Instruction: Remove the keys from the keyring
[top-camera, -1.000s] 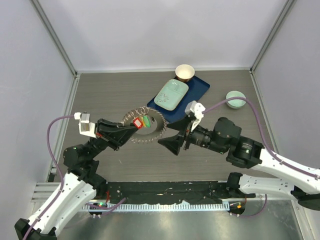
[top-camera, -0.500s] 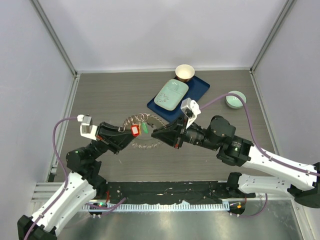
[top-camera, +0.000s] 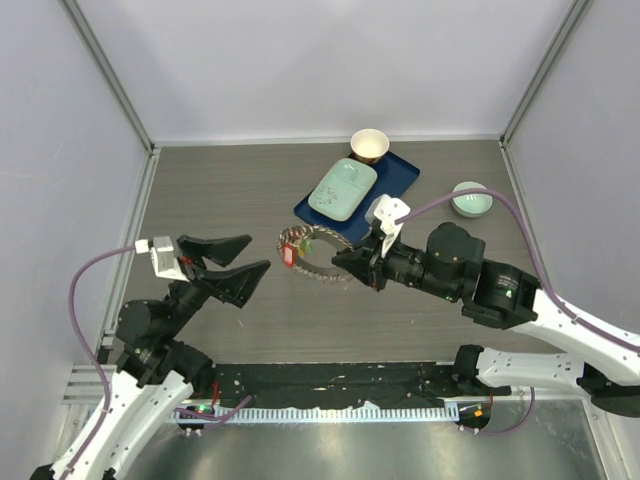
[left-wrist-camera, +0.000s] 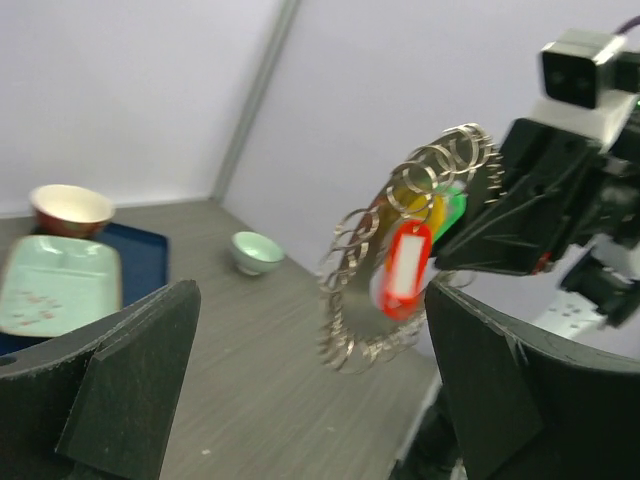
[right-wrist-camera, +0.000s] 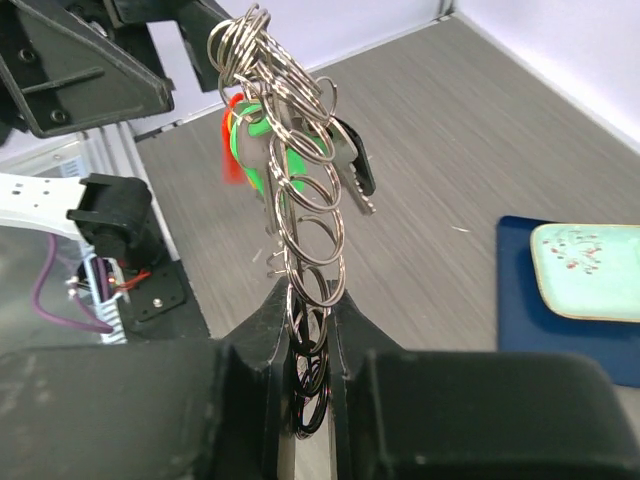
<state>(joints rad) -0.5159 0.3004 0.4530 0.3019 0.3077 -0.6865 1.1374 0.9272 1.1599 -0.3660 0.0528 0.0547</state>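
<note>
The keyring lies at a slant across the left gripper's fingers, so next the left gripper turns to line up with the keyring before it grips the keyring's rim close to the red key.
The keyring, a big ring fringed with small silvery rings, hangs above the table with my right gripper shut on its right rim. The keys cluster at its left side, a red one and a green one. In the right wrist view the keyring stands up from between the fingertips of the right gripper, green key in front of the red key. My left gripper is open, left of the ring and apart from it. Its view shows the keyring, red key, orange key and green key.
A blue tray at the back centre carries a pale green plate. A beige cup stands at the tray's far edge. A pale green bowl sits at the right. Grey walls enclose the table on three sides.
My left gripper has let go of the keyring, opened wide and drawn back to the left. My right gripper closed on the ring's rim and now carries it alone, slightly to the right.
</note>
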